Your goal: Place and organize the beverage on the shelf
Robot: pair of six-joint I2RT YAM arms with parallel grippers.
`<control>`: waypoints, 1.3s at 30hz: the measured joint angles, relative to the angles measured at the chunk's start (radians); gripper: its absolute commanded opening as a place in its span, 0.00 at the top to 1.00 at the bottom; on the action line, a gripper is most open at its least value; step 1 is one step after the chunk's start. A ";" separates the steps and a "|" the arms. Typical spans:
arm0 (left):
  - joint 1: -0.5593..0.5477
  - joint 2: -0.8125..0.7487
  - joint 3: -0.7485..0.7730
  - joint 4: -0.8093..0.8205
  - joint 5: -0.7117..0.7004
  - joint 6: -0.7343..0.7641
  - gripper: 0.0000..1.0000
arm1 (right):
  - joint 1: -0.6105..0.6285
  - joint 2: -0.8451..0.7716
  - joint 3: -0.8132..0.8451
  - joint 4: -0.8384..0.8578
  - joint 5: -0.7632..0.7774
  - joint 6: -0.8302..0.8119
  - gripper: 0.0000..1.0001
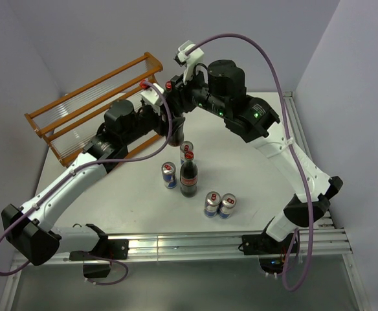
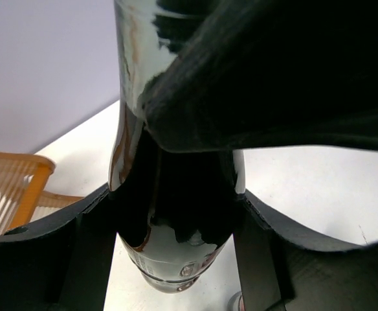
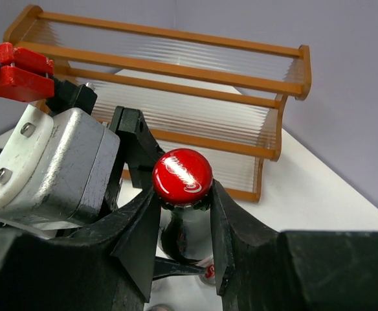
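Observation:
I should open my right gripper and back it away before my left gripper carries the cola bottle to the shelf's top level (image 1: 136,72), because my right gripper is clamped on the cola bottle's neck (image 3: 184,208).
A dark cola bottle (image 1: 175,134) with a red cap (image 3: 182,176) is held upright between both arms, in front of the shelf (image 1: 92,103). My left gripper (image 1: 167,125) is shut on its body; in the left wrist view the fingers (image 2: 88,259) press both sides of the glass (image 2: 176,265). My right gripper (image 1: 175,97) is shut on the neck just under the cap, seen in the right wrist view (image 3: 183,197). The bottle is held up well above the table. A second cola bottle (image 1: 188,176) stands mid-table among several blue-and-silver cans (image 1: 169,175).
The wooden shelf (image 3: 176,87) stands at the far left, slanted, just beyond the held bottle. One can (image 1: 186,150) stands right behind the second bottle; two cans (image 1: 219,205) stand together nearer the front. A metal rail (image 1: 195,245) runs along the near table edge.

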 measured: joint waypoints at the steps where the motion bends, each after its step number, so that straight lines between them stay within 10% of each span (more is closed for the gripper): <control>1: -0.001 -0.003 0.000 0.000 -0.022 -0.007 1.00 | 0.001 0.005 0.000 0.010 0.001 0.000 0.87; 4: -0.002 -0.011 0.000 -0.002 -0.071 -0.010 1.00 | 0.004 0.014 0.000 0.040 0.007 0.001 0.60; 22: 0.032 -0.039 -0.005 -0.148 -0.256 -0.042 1.00 | 0.014 -0.187 -0.132 0.298 0.221 0.015 0.00; 39: 0.261 0.123 0.465 -0.313 -0.407 -0.076 1.00 | -0.014 -0.657 -0.634 0.317 0.470 0.119 0.00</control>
